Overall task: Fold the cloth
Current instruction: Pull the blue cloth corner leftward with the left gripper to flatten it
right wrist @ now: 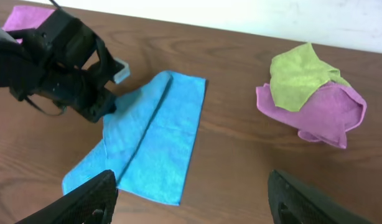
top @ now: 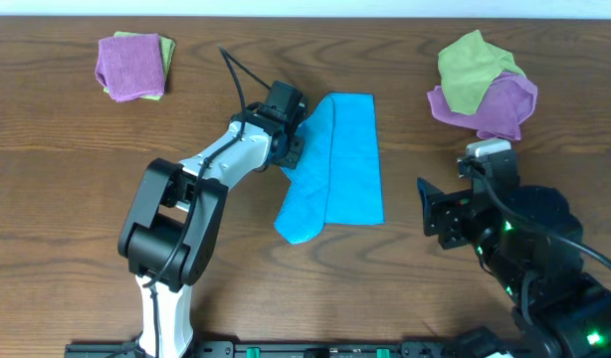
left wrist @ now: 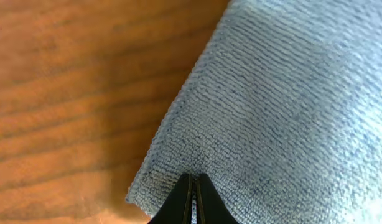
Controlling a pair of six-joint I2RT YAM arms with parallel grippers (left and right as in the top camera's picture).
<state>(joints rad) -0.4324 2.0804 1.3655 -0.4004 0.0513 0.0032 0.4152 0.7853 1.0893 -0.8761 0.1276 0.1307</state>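
Next, I pull the layer's held corner (top: 292, 171) leftward with my left gripper and spread the cloth flat, because the sky-blue cloth's doubled layer (top: 305, 207) slants out past the cloth's near edge.
The sky-blue cloth (top: 347, 159) lies in the middle of the table, partly folded, with a layer doubled over along its length. It also shows in the right wrist view (right wrist: 160, 124). My left gripper (top: 291, 149) sits at the cloth's left edge. In the left wrist view its fingers (left wrist: 194, 190) are pressed together on the cloth (left wrist: 284, 93) near an edge. My right gripper (top: 425, 214) is open and empty, to the right of the cloth and apart from it; in its wrist view its fingers (right wrist: 191, 205) frame mostly bare table, with the cloth's near end by the left finger.
A folded stack of purple and yellow-green cloths (top: 133, 65) lies at the back left. A crumpled pile of yellow-green and purple cloths (top: 485, 85) lies at the back right, also in the right wrist view (right wrist: 309, 93).
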